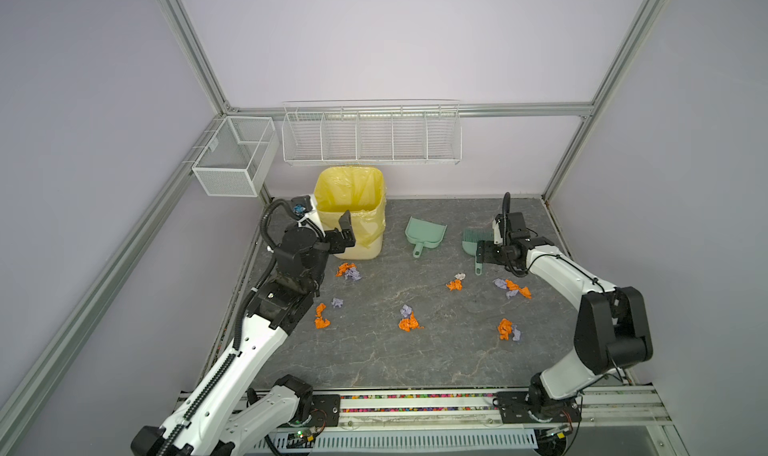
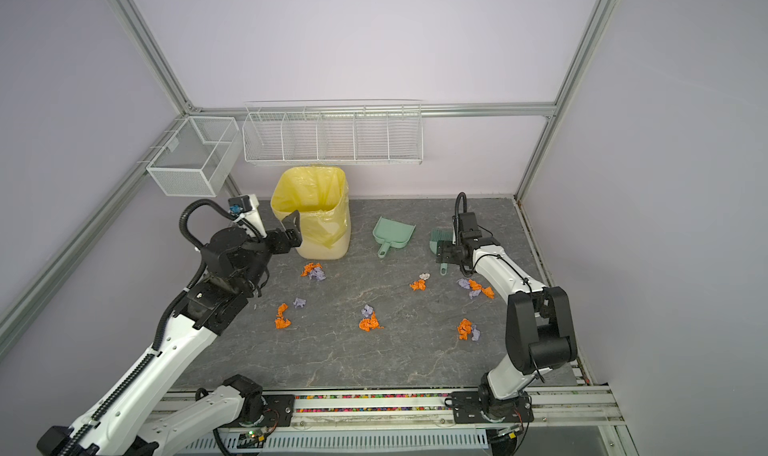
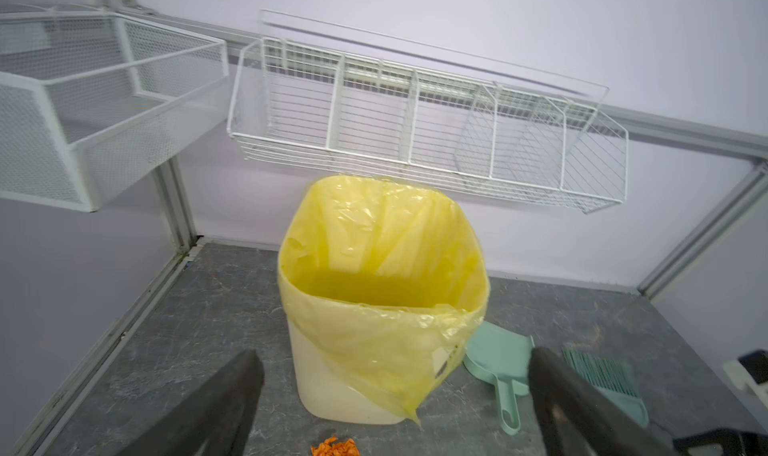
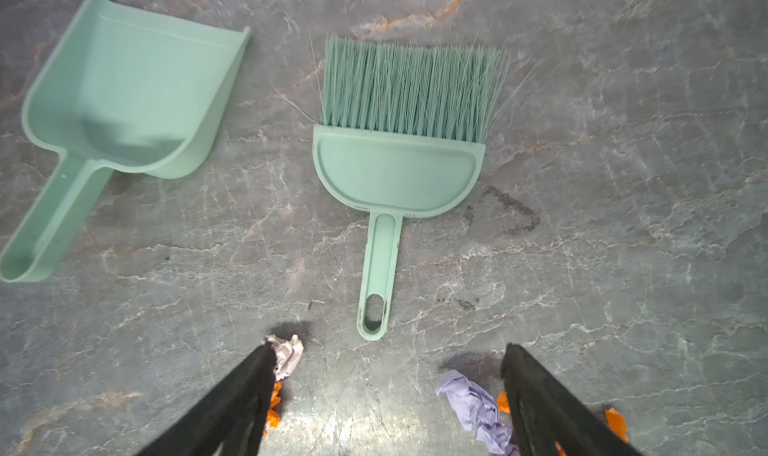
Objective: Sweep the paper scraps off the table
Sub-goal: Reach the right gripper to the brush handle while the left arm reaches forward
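My right gripper's open fingers have the green brush's handle point(image 4: 382, 252) pointing straight into them, so my right gripper should keep going down and close across the handle point(image 4: 378, 284) near its hole.
Orange and lavender paper scraps point(image 1: 409, 321) point(image 2: 369, 321) lie scattered in several small clumps over the dark veined table point(image 1: 374, 362). My left gripper point(image 1: 348, 231) point(image 3: 395, 352) hovers open and empty just in front of the yellow-lined bin; one orange scrap point(image 3: 336, 447) lies below it. My right gripper point(image 1: 483, 253) point(image 4: 387, 345) hangs open above the handle end of the green brush point(image 4: 399, 159), holding nothing. A pale scrap point(image 4: 286, 356) and a lavender scrap point(image 4: 473, 404) lie on the table beneath its fingers. The green dustpan point(image 4: 124, 100) rests beside the brush.
A cream bin point(image 1: 353, 213) with a yellow liner stands at the back left of the table. White wire baskets point(image 1: 370, 136) hang on the back wall, and a mesh basket point(image 1: 232, 159) on the left rail. Aluminium rails frame the table.
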`<act>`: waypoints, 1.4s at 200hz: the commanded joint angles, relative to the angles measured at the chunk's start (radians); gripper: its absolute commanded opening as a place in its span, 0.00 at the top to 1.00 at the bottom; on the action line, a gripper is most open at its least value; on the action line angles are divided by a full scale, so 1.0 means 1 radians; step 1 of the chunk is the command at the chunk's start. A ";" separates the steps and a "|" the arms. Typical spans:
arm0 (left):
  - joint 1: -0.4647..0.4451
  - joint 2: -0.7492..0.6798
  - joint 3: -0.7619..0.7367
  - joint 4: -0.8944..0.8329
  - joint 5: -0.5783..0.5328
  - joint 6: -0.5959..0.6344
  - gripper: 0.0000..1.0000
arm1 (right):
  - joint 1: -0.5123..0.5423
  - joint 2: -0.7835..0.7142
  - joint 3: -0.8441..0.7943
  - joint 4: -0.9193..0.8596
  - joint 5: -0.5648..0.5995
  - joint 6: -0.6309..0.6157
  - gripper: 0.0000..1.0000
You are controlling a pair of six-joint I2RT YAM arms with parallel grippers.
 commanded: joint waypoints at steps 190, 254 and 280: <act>-0.294 0.647 0.448 -0.225 0.271 -0.120 0.01 | 0.005 0.202 0.094 0.002 -0.034 0.072 0.17; -0.294 0.688 0.462 -0.229 0.293 -0.145 0.01 | 0.005 0.288 0.124 0.005 -0.031 0.091 0.34; -0.293 0.694 0.464 -0.236 0.290 -0.147 0.01 | 0.004 0.309 0.131 0.001 -0.027 0.096 0.40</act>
